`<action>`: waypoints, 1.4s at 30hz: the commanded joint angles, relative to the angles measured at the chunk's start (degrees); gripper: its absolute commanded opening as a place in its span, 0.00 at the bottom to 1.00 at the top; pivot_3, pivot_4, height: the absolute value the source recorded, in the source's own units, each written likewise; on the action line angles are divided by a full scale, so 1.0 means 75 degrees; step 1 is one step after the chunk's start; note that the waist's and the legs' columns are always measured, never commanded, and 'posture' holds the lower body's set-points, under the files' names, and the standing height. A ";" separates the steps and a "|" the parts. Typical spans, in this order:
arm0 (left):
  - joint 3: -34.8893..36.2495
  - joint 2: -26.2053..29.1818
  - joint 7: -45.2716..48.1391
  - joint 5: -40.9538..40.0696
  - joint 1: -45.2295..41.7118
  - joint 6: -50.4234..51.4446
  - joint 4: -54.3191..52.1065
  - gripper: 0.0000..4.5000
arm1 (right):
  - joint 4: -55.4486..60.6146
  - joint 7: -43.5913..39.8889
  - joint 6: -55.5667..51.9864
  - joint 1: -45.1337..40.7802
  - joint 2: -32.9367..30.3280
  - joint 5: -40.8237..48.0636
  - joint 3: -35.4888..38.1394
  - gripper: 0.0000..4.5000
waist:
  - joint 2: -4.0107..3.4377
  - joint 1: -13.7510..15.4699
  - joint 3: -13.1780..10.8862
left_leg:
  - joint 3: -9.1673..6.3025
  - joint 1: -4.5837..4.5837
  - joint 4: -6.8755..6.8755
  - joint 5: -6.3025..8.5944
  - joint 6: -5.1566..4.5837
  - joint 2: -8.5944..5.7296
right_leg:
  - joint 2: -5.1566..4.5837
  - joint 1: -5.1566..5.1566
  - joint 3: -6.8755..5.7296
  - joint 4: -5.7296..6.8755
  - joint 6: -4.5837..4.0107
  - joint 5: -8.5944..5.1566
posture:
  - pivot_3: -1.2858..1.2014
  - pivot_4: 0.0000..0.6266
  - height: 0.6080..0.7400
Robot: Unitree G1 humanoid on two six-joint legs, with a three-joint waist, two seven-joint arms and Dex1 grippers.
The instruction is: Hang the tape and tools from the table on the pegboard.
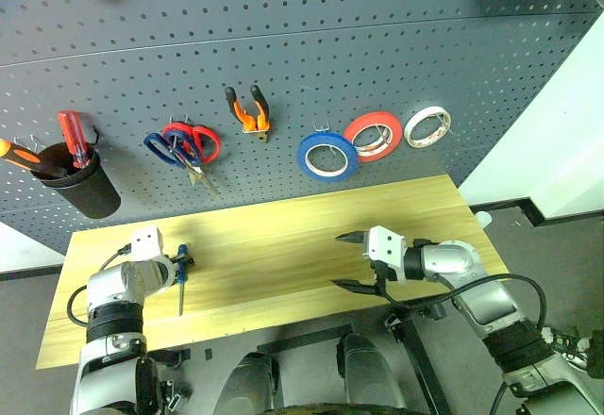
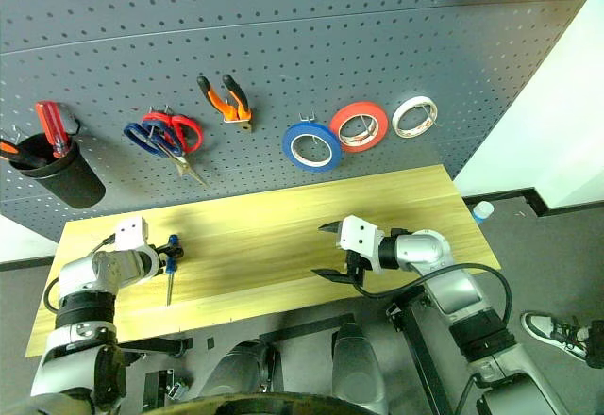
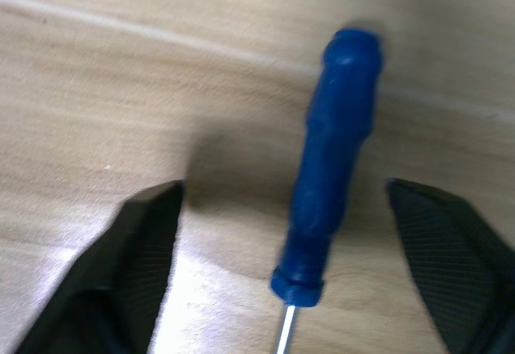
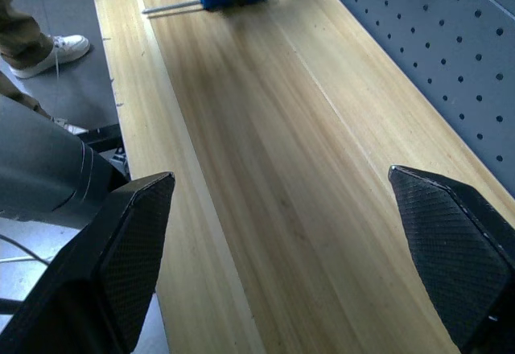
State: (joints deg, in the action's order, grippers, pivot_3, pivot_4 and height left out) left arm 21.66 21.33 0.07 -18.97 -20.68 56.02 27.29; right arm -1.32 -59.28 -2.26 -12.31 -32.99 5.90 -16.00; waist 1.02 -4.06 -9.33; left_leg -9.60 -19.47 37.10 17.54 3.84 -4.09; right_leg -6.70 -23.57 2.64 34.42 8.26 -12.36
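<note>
The blue-handled screwdriver [image 1: 182,269] will go down into the black cup [image 1: 83,181] with the top of its handle showing when I lower it, because red and orange handles stick out of the cup.
A small blue-handled screwdriver [image 1: 181,278] lies on the light wood table [image 1: 283,236] near its left end. My left gripper [image 1: 180,264] hangs just over its handle [image 3: 334,161], open, with one finger on each side and a gap to both. My right gripper [image 1: 347,261] is open above the table's right half, holding nothing. On the dark grey pegboard [image 1: 377,47] hang the blue tape [image 1: 327,155], the orange-and-black pliers [image 1: 251,110] and the blue-handled scissors [image 1: 162,148].
A red tape roll [image 1: 373,136] and a white roll [image 1: 427,125] hang right of the blue one. Red-handled scissors [image 1: 200,139] overlap the blue pair. A black cup [image 1: 80,189] holding a red and an orange screwdriver hangs at the far left. A person's shoe [image 4: 48,52] stands beside the table.
</note>
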 commanded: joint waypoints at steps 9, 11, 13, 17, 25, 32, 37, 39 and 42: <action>0.0043 0.0155 0.0050 0.0271 -0.0079 -0.0127 0.0162 0.11 | 0.0161 0.0013 0.0153 -0.0061 0.0098 0.0114 0.0128 1.00 | 0.0000 0.0004 0.0000 | -0.0001 0.0001 0.0000 0.0000 0.0000 0.0000 | 0.0000 0.0000 0.0000 0.0000 0.0001 0.0001 | 0.45 0.22 0.98; 0.0044 0.0169 0.0079 0.0306 -0.0063 -0.0173 0.0201 0.11 | 0.0157 0.0017 0.0145 -0.0081 0.0116 0.0127 0.0136 1.00 | 0.0000 0.0003 0.0000 | 0.0000 0.0001 0.0000 0.0000 0.0001 0.0000 | 0.0000 0.0000 0.0000 0.0001 0.0001 0.0001 | 0.45 0.22 0.98; 0.0070 0.0183 0.0071 0.0328 -0.0069 -0.0161 0.0230 0.11 | 0.0152 0.0011 0.0148 -0.0095 0.0125 0.0139 0.0145 1.00 | 0.0000 0.0002 0.0000 | 0.0000 0.0002 0.0000 -0.0001 0.0001 0.0000 | 0.0000 0.0000 0.0000 0.0002 0.0001 0.0001 | 0.45 0.22 0.98; 0.0122 0.0227 0.0127 0.0329 -0.0021 -0.0159 0.0158 0.11 | 0.0155 0.0014 0.0150 -0.0106 0.0137 0.0143 0.0150 1.00 | 0.0000 0.0004 0.0000 | -0.0001 0.0002 0.0000 -0.0001 0.0001 0.0000 | 0.0000 0.0000 0.0000 0.0001 0.0002 0.0001 | 0.45 0.22 0.98; 0.0307 0.0344 0.1416 -0.0476 0.1520 -0.0235 -0.2772 0.11 | 0.0260 -0.0035 0.0161 -0.0073 0.0162 0.0263 0.0220 1.00 | 0.0000 0.0006 -0.0001 | 0.0000 -0.0006 -0.0003 0.0000 0.0001 0.0002 | -0.0001 -0.0009 0.0001 -0.0001 0.0001 0.0001 | 0.46 0.22 0.98; 0.0222 0.0665 0.3154 -0.0851 0.3278 -0.1755 -0.5039 0.11 | 0.0988 -0.0365 -0.0188 -0.0295 0.0511 0.1705 0.0759 1.00 | -0.0009 0.0014 -0.0010 | 0.0002 -0.0003 -0.0005 0.0001 0.0000 0.0004 | -0.0001 -0.0002 0.0002 -0.0005 0.0000 0.0000 | 0.47 0.22 0.98; 0.0510 0.0631 0.4110 -0.1018 0.4084 -0.3238 -0.5636 0.11 | 0.1691 -0.0309 -0.0861 -0.0596 0.0846 0.3197 0.1434 1.00 | -0.0010 0.0051 -0.0012 | -0.0001 -0.0005 -0.0004 0.0001 -0.0001 0.0004 | -0.0002 0.0002 0.0001 -0.0013 -0.0003 -0.0001 | 0.47 0.20 0.98; 0.0730 0.0498 0.4435 -0.1262 0.4179 -0.3880 -0.5792 0.11 | 0.1952 -0.0293 -0.1166 -0.0704 0.0899 0.3672 0.1617 1.00 | -0.0011 0.0079 -0.0012 | 0.0000 -0.0008 -0.0005 0.0002 -0.0003 0.0004 | -0.0002 0.0002 0.0001 -0.0019 -0.0013 -0.0007 | 0.47 0.19 0.98; 0.1173 0.0359 0.4905 -0.1952 0.4140 -0.4438 -0.5909 0.11 | 0.2250 -0.0133 -0.1472 -0.0904 0.1046 0.4230 0.1867 1.00 | -0.0011 0.0143 -0.0011 | 0.0000 -0.0010 -0.0005 0.0002 -0.0003 0.0005 | -0.0003 0.0002 0.0001 -0.0023 -0.0029 -0.0014 | 0.48 0.19 0.98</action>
State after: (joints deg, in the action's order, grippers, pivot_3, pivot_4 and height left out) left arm 26.97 24.01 34.61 -29.94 10.81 25.91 -14.53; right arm 12.50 -60.91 -12.23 -17.82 -25.71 34.26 -3.83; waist 0.93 -2.99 -9.41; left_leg -9.60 -19.54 37.06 17.56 3.81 -4.05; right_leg -6.72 -23.56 2.64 34.25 8.05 -12.46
